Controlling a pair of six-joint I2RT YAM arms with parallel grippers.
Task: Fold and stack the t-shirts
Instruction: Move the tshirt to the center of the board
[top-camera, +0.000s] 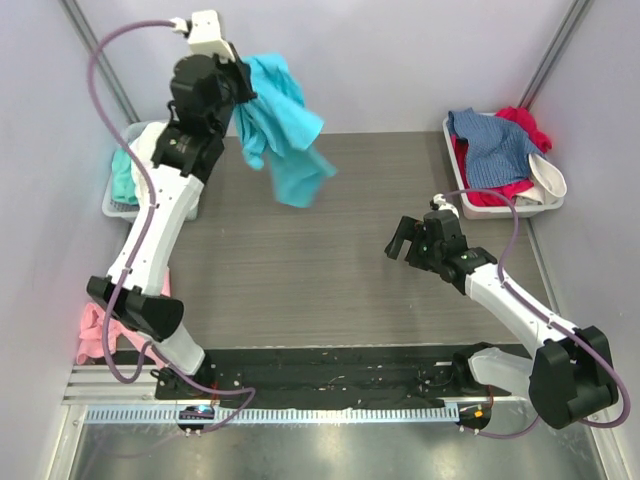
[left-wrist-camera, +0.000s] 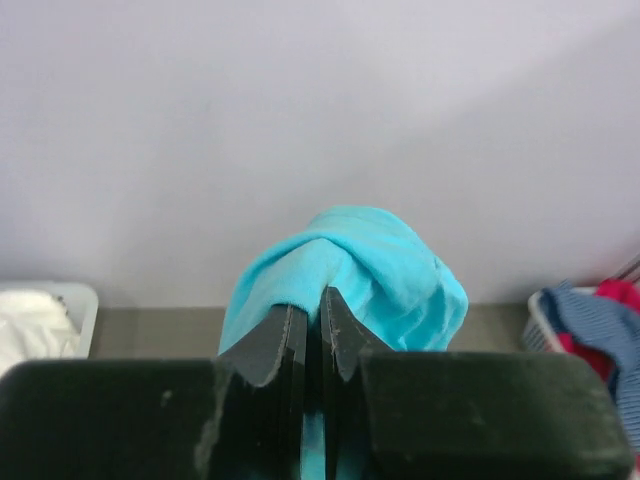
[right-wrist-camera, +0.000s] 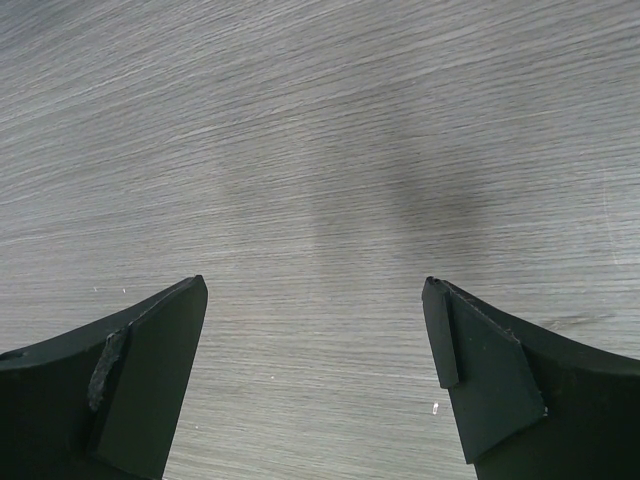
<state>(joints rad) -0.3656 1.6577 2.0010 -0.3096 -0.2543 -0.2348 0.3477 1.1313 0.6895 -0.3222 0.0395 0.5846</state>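
Note:
I should lower the turquoise t-shirt, which hangs bunched (top-camera: 282, 118) from my left gripper beyond my right gripper's reach, so my right gripper can take its loose end (top-camera: 302, 182).
A bright turquoise t-shirt (top-camera: 284, 128) hangs in the air over the far left of the table, bunched and dangling. My left gripper (top-camera: 243, 84) is raised high and shut on its top edge; in the left wrist view the cloth (left-wrist-camera: 365, 270) bulges out past the closed fingertips (left-wrist-camera: 340, 325). My right gripper (top-camera: 400, 240) hovers low over the bare table at the right, open, with only wood grain between its fingers (right-wrist-camera: 480, 355). A denim-blue tee (top-camera: 492, 145) and a red one (top-camera: 525, 125) lie heaped in the right tray. White and mint cloth (top-camera: 135, 165) fill the left tray. A pink tee (top-camera: 95, 330) lies at the left edge.
A grey tray (top-camera: 500, 208) stands at the far right, another grey tray (top-camera: 113, 207) at the far left, partly behind my left arm. Pale walls close in the table on three sides. The arms' mounting rail (top-camera: 330, 375) runs along the near edge.

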